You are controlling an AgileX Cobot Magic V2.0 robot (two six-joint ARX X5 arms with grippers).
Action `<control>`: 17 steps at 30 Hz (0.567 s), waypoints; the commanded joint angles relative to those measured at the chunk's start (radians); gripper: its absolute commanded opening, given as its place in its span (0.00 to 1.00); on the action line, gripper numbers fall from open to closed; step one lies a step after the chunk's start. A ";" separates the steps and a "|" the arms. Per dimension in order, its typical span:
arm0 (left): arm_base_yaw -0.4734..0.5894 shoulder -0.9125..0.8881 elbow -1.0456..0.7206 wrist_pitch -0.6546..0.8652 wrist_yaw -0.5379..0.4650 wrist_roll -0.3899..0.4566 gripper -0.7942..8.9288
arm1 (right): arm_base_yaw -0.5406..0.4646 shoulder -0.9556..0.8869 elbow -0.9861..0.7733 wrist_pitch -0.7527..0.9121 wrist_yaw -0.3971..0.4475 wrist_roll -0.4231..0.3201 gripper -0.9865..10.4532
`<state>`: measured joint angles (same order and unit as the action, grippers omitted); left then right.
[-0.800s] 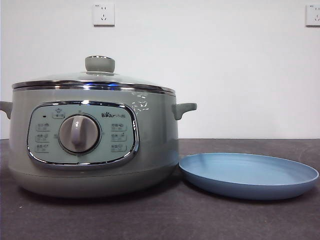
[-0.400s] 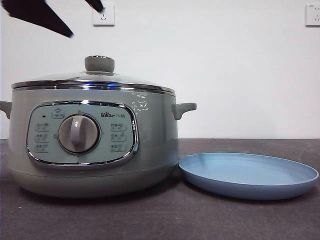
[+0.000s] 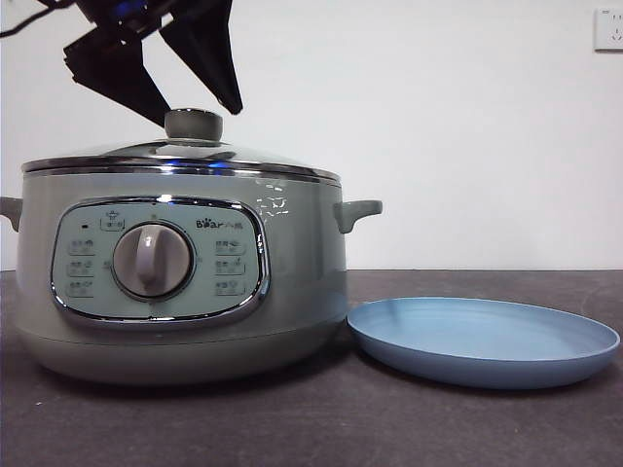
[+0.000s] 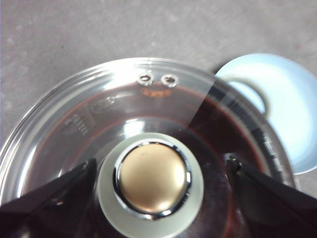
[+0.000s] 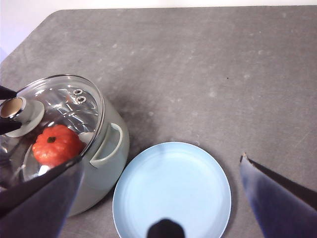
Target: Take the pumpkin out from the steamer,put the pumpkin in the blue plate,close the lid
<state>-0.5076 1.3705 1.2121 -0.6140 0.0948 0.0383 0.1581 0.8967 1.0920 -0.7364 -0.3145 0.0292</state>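
Observation:
I expect the steamer [image 3: 183, 277] to be empty when I lift the pumpkin out, because only the pumpkin can be seen through the glass lid [image 5: 58, 145].
The steamer [image 3: 302, 263] stands on the left of the table with the glass lid [image 3: 263, 159] on it. My left gripper [image 3: 198, 105] is open and hangs just above the lid's knob [image 3: 193, 125], one jaw on each side, not touching. In the left wrist view the knob [image 4: 151, 178] sits between the jaws of the left gripper [image 4: 161, 163]. The pumpkin [image 5: 55, 144] shows through the lid [image 5: 74, 94] in the right wrist view only. The blue plate [image 3: 487, 341] lies empty to the right of the steamer. My right gripper [image 5: 158, 163] is open, high above the plate [image 5: 173, 193].
The dark grey table [image 3: 389, 428] runs in front of both things. The steamer's side handle [image 3: 358, 212] juts toward the plate. A wall socket [image 3: 608, 29] is at the back right. The table's far edge [image 5: 198, 8] shows in the right wrist view.
My left gripper has come down from the top left corner to just above the lid's knob. The steamer, lid and plate have not moved.

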 commanded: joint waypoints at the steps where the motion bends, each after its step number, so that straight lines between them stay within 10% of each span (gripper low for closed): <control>1: -0.004 0.018 0.001 0.011 -0.014 0.019 0.53 | 0.003 0.000 0.002 0.002 0.000 -0.005 0.56; 17: -0.004 0.027 0.001 0.008 -0.010 0.051 0.07 | 0.003 0.000 0.002 -0.006 -0.001 -0.005 0.55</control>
<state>-0.5076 1.3949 1.2121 -0.6079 0.0811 0.0776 0.1581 0.8963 1.0920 -0.7441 -0.3145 0.0292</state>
